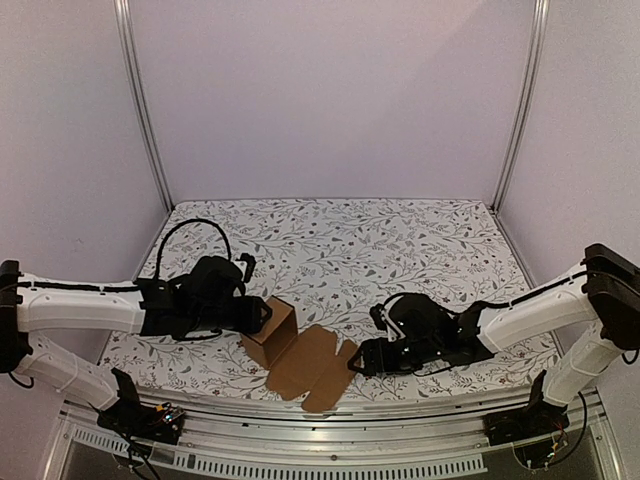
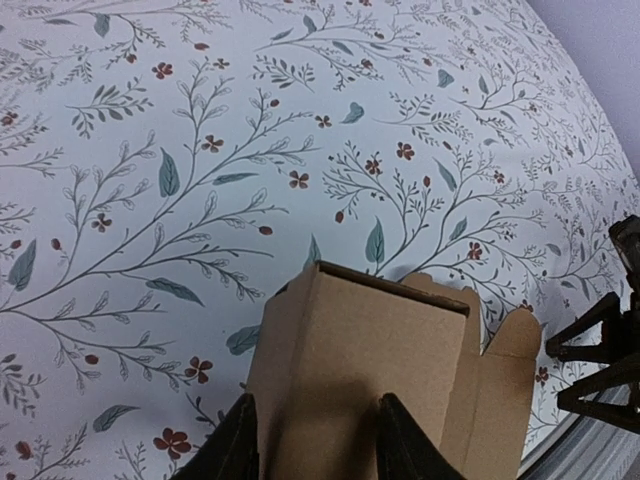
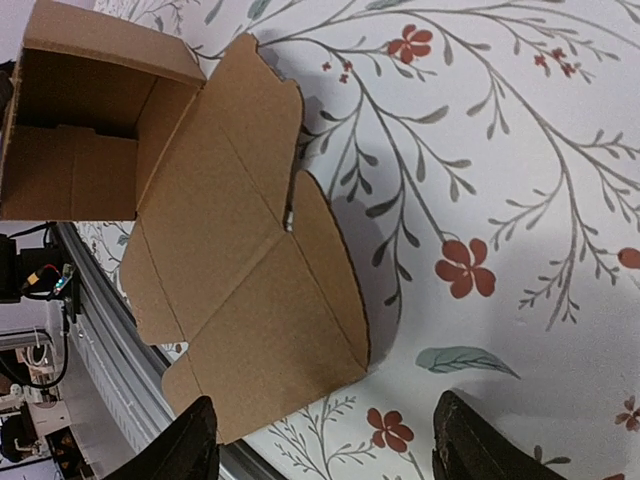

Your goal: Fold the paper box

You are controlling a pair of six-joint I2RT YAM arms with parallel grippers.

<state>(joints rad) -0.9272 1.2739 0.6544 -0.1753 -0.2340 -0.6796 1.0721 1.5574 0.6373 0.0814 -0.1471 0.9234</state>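
The flat lid's loose end faces the open fingers of the robot's right gripper, so it should keep moving toward the lid's corner until the fingers surround that corner, then close.
The paper box is brown cardboard, partly formed: a squarish open body with its flat lid panel and flaps spread on the cloth towards the front edge. My left gripper is shut on the box's body. Its fingers rest against the body's near wall, with nothing clamped between them. My right gripper is wide open and empty, just right of the flat lid. In the right wrist view the lid's corner lies just ahead of the fingertips, not yet between the fingers, and the open body is beyond it.
The floral cloth covers the table. The metal front rail runs just in front of the lid's edge and shows in the right wrist view. Part of the right arm shows at the left wrist view's right edge. White walls enclose three sides.
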